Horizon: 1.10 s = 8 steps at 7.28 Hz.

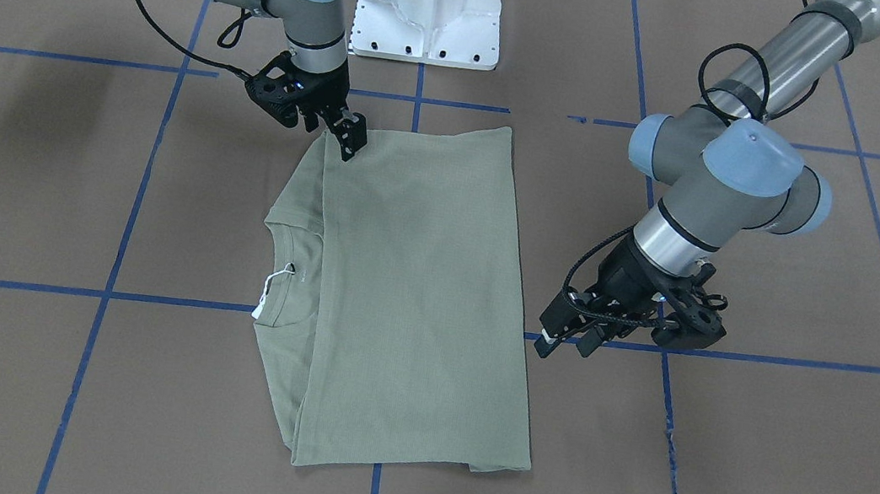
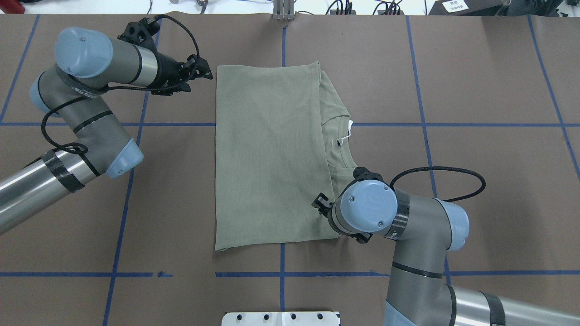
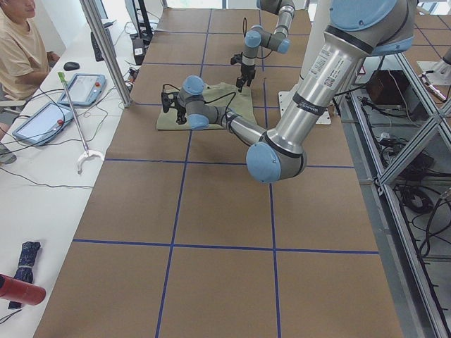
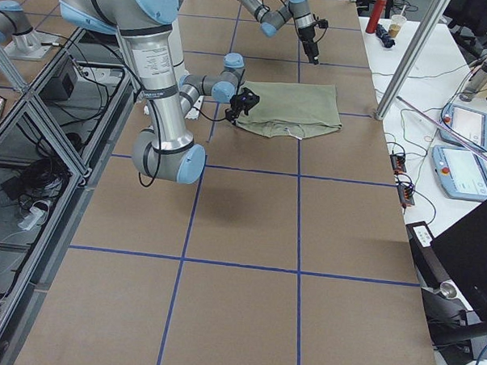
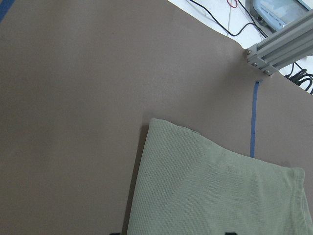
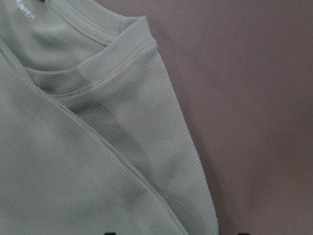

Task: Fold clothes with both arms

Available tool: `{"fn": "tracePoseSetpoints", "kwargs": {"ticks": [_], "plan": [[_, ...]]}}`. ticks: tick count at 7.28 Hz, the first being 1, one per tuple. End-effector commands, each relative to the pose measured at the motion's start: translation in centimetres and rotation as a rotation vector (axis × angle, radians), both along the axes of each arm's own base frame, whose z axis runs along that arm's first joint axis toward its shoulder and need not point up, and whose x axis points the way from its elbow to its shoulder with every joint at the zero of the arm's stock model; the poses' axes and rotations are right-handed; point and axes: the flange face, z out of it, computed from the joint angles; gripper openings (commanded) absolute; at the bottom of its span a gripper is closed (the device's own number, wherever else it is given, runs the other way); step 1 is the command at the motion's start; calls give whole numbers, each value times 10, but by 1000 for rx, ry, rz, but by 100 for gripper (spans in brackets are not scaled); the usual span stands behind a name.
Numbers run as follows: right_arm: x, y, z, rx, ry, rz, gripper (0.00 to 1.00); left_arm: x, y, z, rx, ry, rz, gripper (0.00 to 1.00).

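Observation:
I expect the whole sage-green shirt to slide along together when I close my right gripper and pull, because the shirt's top layer lies flat over the shoulder cloth at the corner between my open right fingers.
The sage-green shirt lies folded flat on the brown table, with its bottom half laid over the chest. The ribbed neck and white tag show at the edge towards my right. My left gripper is open and empty, just off the shirt's far left corner; that corner shows in the left wrist view. My right gripper is open and low over the folded edge at the near right shoulder. The front view shows it at that corner. The right wrist view shows the layered shoulder cloth.
The white pedestal base stands at the table's near edge. Blue tape lines grid the brown surface. An aluminium post stands at the far edge. An operator sits beside the table with tablets.

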Motion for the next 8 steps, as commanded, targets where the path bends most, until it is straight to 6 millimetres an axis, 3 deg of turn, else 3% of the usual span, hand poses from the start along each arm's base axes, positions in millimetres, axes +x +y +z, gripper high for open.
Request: {"fn": "tracePoseSetpoints", "kwargs": {"ticks": [1, 2, 3, 6, 7, 8], "plan": [[-3, 9, 6, -17, 7, -2, 73, 0, 0, 0, 0, 0, 1, 77], [-3, 9, 5, -24, 3, 4, 25, 0, 0, 0, -1, 0, 1, 77], [-3, 10, 5, -28, 2, 4, 0, 0, 0, 0, -1, 0, -1, 77], [10, 13, -7, -22, -29, -10, 0, 0, 3, -4, 2, 4, 4, 77], [18, 15, -11, -22, -42, -13, 0, -6, 13, 1, -16, 19, -2, 77], [25, 18, -8, -22, -43, -11, 0, -5, 43, -7, -92, 94, 27, 77]]}}
